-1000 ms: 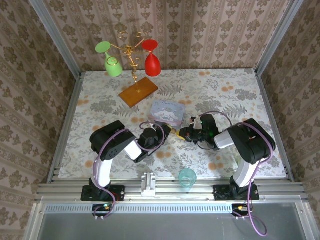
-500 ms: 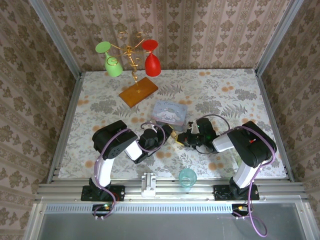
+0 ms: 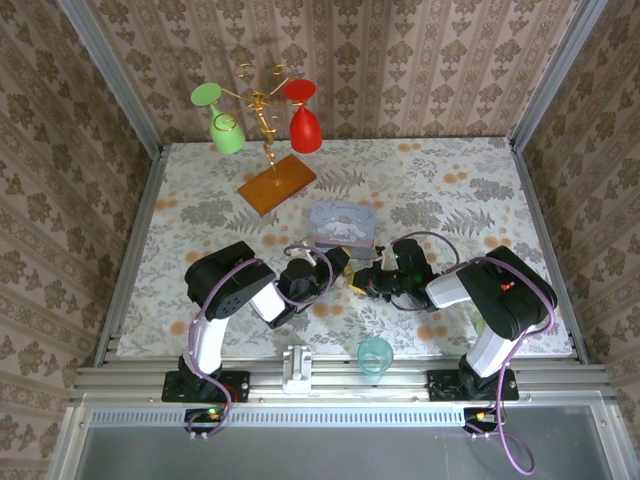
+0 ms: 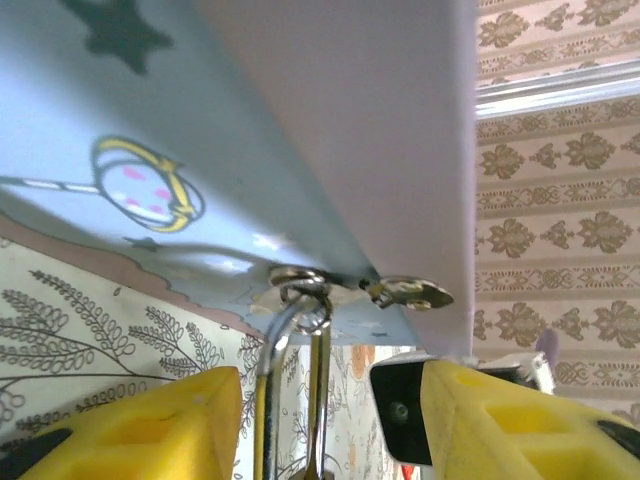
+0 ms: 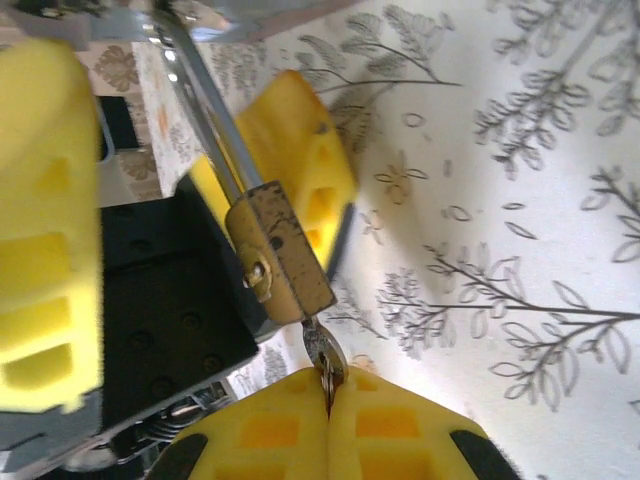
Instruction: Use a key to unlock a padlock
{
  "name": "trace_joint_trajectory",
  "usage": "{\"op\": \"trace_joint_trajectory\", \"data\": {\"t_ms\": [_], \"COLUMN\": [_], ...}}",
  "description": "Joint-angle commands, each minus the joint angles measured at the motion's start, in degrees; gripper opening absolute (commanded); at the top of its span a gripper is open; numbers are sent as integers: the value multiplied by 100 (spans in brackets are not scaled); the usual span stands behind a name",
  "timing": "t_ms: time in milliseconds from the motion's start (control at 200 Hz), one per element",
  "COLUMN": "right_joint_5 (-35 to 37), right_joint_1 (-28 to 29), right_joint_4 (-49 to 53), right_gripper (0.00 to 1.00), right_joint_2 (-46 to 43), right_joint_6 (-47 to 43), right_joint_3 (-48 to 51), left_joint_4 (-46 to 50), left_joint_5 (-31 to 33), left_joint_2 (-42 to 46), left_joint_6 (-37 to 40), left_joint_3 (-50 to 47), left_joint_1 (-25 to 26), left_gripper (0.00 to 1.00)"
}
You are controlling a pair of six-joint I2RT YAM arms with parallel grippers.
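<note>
My left gripper has its fingers open around the padlock, which hangs loose between them. Next, I clamp its body and keep it still before my right gripper turns the key.
The brass padlock hangs by its silvery shackle from the hasp ring of the pastel tin box. The key sticks in the bottom of the padlock body. My right gripper is shut on the key's head. My left gripper is open; its yellow fingers stand either side of the shackle without touching it. In the top view the padlock lies between the left gripper and the right gripper, just in front of the box.
A gold wire stand on a wooden base holds a green glass and a red glass at the back left. A teal cup stands at the near edge between the arm bases.
My left gripper has opened and let go of the padlock. The right gripper, still shut on the key, has shifted left and a little nearer.
</note>
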State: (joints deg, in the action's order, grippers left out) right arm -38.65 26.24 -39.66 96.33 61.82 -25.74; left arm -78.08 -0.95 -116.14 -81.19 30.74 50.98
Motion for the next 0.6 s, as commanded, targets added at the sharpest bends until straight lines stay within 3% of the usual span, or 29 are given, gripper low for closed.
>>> {"op": "trace_joint_trajectory", "data": {"t_ms": [0,100,335,410,490,595], "right_joint_5": [-213,-102,-142,-126,-74,-11], "right_joint_1": [-126,-132,-189,-189,-189,-194], "right_joint_4": [-49,1081,1071,1180,1283,1320], "right_gripper": [0,0,0,0,0,0], "right_joint_2": [-374,-562,-282,-270,-314,-395], "right_joint_6": [75,-569,-666,-739,-811,-847], "right_joint_3": [-48,-339,-300,-334,-340,-299], "left_joint_4": [381,379,375,375,361,373], "left_joint_5": [-642,-708,-897,-845,-822,-793], "left_joint_2": [-64,-71,-209,-212,-165,0], "left_joint_6": [95,199,121,134,145,304], "left_joint_3": [-56,-69,77,33,-27,-195], "left_joint_1": [127,158,116,101,43,-150], "left_gripper": [54,52,27,30,48,49]}}
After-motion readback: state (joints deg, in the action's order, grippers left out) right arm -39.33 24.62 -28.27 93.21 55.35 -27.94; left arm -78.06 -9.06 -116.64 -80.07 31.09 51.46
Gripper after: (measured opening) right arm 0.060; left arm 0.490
